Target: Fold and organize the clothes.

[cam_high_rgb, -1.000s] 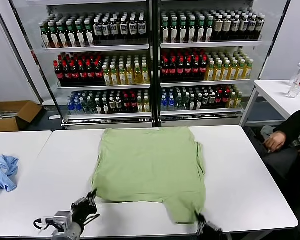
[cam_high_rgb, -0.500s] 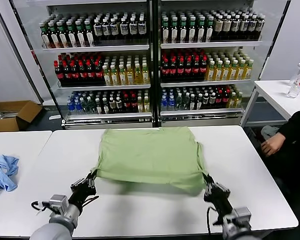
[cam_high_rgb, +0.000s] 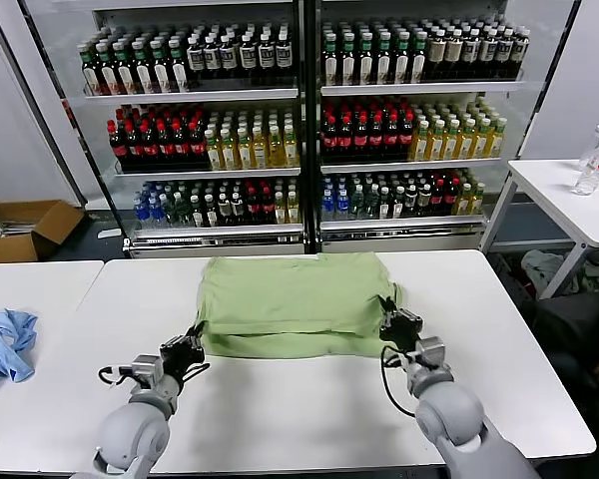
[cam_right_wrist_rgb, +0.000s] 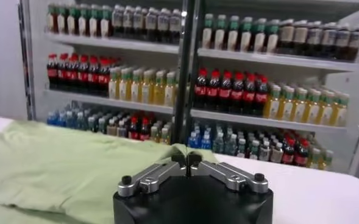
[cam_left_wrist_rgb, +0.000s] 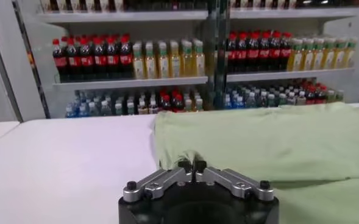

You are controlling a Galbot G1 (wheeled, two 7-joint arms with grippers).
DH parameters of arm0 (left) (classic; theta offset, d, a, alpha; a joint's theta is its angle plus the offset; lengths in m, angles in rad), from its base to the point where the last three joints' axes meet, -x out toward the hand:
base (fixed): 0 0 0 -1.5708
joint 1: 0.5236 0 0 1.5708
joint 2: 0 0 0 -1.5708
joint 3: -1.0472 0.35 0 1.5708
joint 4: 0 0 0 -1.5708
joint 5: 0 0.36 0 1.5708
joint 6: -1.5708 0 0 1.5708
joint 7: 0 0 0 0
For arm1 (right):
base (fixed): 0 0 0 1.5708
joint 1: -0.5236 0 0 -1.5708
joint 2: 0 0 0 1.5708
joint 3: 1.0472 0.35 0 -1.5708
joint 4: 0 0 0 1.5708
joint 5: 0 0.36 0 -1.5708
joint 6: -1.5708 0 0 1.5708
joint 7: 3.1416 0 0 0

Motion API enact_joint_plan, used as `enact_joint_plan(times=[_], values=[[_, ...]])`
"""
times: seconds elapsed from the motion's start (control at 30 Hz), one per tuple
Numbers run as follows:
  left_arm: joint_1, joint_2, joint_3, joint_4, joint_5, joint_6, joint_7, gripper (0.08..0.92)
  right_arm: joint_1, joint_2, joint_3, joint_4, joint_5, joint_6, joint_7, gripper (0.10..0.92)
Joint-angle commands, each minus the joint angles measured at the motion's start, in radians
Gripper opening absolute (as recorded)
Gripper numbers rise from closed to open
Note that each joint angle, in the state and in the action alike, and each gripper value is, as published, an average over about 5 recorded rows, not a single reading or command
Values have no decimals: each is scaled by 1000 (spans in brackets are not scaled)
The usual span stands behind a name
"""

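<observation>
My left gripper should first grab the T-shirt's near corner and help my right gripper pull the T-shirt closer, because it lies along the table's far edge.
The pastel-green T-shirt lies on the white table, its near part folded over toward the far edge. My left gripper is shut on the shirt's near-left corner, which shows in the left wrist view pinched between the fingers of that gripper. My right gripper is shut on the shirt's right corner; in the right wrist view a thin edge of shirt fabric sits between the closed fingers of that gripper.
A light blue garment lies on the neighbouring table at the left. A drinks cooler full of bottles stands behind the table. A cardboard box is on the floor far left. A second white table with a bottle stands at the right.
Both grippers have carried the shirt's near edge away from me, across the shirt toward the far side, so the shirt now lies folded and much shorter. The person at the right has drawn back.
</observation>
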Motion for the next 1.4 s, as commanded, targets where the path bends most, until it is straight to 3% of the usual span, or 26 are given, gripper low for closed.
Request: enact_joint_plan(times=[0.03, 0.3, 0.57, 0.7, 0.8, 1.17, 1.4], values=[[-81, -13, 42, 99, 17, -11, -4, 160, 102, 18, -57, -102, -40, -17, -8, 267], [23, -24, -4, 8, 66, -26, -37, 393, -113, -1, 63, 58, -58, -15, -36, 492], [14, -22, -11, 91, 72, -10, -84, 610, -120, 6, 120, -8, 1, -109, 24, 726], [-5, -16, 3, 126, 59, 9, -86, 682, -101, 21, 104, -49, 46, -188, 47, 802], [0, -11, 13, 122, 42, 10, -82, 628, -107, 32, 87, -53, 59, -213, 55, 775], [61, 8, 19, 27, -45, 23, -35, 308, -178, 18, 37, 28, 129, -210, 70, 462], [210, 19, -17, -134, -56, 14, -23, 120, -312, -40, 90, 157, 127, -177, 69, 271]])
